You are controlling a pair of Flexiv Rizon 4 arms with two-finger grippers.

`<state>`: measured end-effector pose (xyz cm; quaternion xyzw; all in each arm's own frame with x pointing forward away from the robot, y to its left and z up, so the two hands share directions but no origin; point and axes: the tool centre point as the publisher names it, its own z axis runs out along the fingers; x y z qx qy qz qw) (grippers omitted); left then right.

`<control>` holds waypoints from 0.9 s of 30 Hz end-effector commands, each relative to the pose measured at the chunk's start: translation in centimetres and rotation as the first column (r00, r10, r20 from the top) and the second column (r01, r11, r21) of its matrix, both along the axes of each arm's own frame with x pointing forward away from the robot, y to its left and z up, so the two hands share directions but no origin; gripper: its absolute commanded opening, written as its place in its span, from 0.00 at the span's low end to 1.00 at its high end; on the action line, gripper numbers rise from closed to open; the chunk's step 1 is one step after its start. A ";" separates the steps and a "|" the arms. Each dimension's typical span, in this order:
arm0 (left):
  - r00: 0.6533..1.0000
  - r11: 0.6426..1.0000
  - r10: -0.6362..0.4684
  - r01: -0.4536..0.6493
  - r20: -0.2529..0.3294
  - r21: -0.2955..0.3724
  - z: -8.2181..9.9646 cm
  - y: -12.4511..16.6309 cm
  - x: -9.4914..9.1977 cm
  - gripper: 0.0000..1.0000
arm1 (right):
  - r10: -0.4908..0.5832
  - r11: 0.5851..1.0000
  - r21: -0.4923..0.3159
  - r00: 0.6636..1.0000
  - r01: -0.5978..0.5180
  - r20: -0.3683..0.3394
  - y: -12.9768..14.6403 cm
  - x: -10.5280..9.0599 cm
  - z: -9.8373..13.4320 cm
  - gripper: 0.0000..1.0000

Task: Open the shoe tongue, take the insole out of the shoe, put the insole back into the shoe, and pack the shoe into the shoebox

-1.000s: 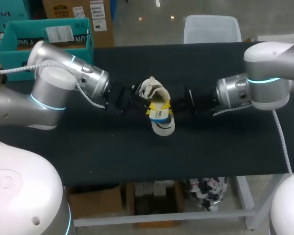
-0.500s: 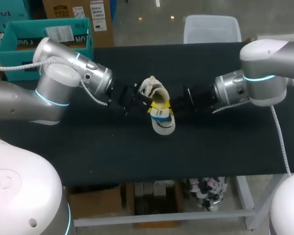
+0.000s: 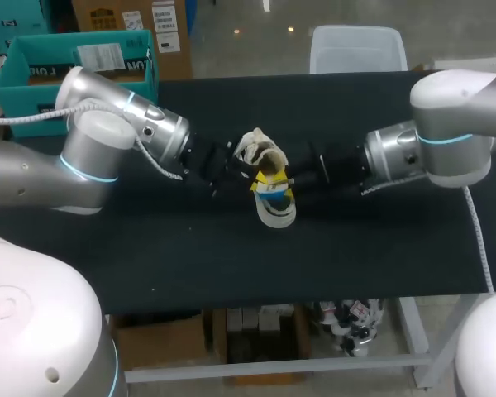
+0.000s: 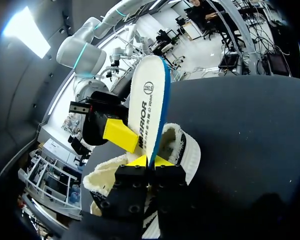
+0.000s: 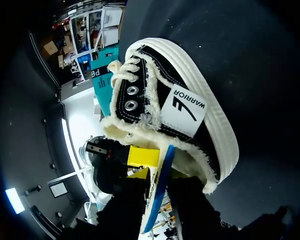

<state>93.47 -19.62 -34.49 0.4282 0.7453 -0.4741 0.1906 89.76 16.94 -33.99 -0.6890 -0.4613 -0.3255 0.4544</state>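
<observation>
The insole will go only partway in when I push it, because the insole's blue-edged heel end (image 3: 274,192) sticks steeply out of the shoe's opening (image 3: 269,162).
A black shoe (image 3: 269,213) with a white sole and fleece lining lies mid-table, heel opening toward my arms. Its white insole (image 4: 147,105) with a blue edge sticks up out of the shoe (image 4: 187,150). My left gripper (image 4: 150,161) is shut on the insole's lower end. From the other side, my right gripper (image 5: 157,186) stands open, slightly apart, with the insole (image 5: 162,165) between its fingers. In the head view my left gripper (image 3: 246,172) and right gripper (image 3: 289,180) meet over the shoe's opening. The shoe's side patch and eyelets (image 5: 180,107) lie ahead of the right gripper.
The teal shoebox (image 3: 33,74) stands open at the table's back left corner, behind my left arm. Bare black tabletop (image 3: 231,265) stretches in front of the shoe and to both sides.
My right gripper's fingers have parted a little around the insole. My left arm shifted a little early on, then kept still. The shoe has hardly shifted.
</observation>
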 end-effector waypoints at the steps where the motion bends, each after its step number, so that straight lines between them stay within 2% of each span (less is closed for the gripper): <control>1: 1.000 1.000 0.009 -0.009 0.005 -0.002 0.0 -0.2 -0.2 0.00 | -0.004 1.000 0.003 1.000 0.004 0.007 -0.2 -0.6 0.3 0.00; 8: 1.000 1.000 0.002 -0.002 0.011 -0.006 0.7 -0.1 -0.8 0.00 | 0.007 1.000 0.000 1.000 -0.007 0.009 -0.2 -0.6 -0.1 0.00; 10: 1.000 1.000 -0.010 0.010 0.024 -0.012 1.1 0.0 -1.4 0.09 | 0.011 1.000 -0.001 1.000 -0.011 0.011 -0.1 -0.5 -0.1 0.00; 12: 0.999 0.999 -0.021 0.022 0.034 -0.027 1.6 0.1 -2.0 0.10 | 0.014 1.000 -0.001 1.000 -0.014 0.014 -0.2 -0.5 -0.2 0.00; 18: 0.998 0.998 -0.049 0.050 0.050 -0.025 1.8 -0.1 -3.0 0.02 | 0.019 1.000 -0.002 1.000 -0.019 0.018 -0.1 -0.4 -0.2 0.00; 19: 0.998 0.998 -0.052 0.053 0.048 -0.022 1.8 -0.2 -3.0 0.06 | 0.019 1.000 -0.003 1.000 -0.019 0.018 -0.1 -0.4 -0.2 0.00; 20: 0.997 0.998 -0.054 0.055 0.046 -0.020 1.6 -0.3 -3.1 0.06 | 0.018 1.000 -0.003 1.000 -0.018 0.017 -0.2 -0.3 -0.2 0.00; 21: 0.997 0.998 -0.056 0.057 0.045 -0.019 1.6 -0.4 -3.1 0.24 | 0.018 1.000 -0.003 1.000 -0.018 0.016 -0.2 -0.4 -0.3 0.00; 22: 0.997 0.998 -0.058 0.058 0.044 -0.017 1.5 -0.5 -3.2 0.31 | 0.017 1.000 -0.003 1.000 -0.017 0.015 -0.2 -0.4 -0.3 0.00; 23: 0.997 0.998 -0.059 0.059 0.043 -0.017 1.4 -0.5 -3.2 0.32 | 0.017 1.000 -0.003 1.000 -0.017 0.014 -0.2 -0.4 -0.3 0.00; 27: 0.998 0.998 -0.057 0.058 0.039 -0.017 1.3 -0.6 -3.1 0.47 | 0.014 1.000 -0.003 1.000 -0.014 0.011 -0.2 -0.4 -0.4 0.00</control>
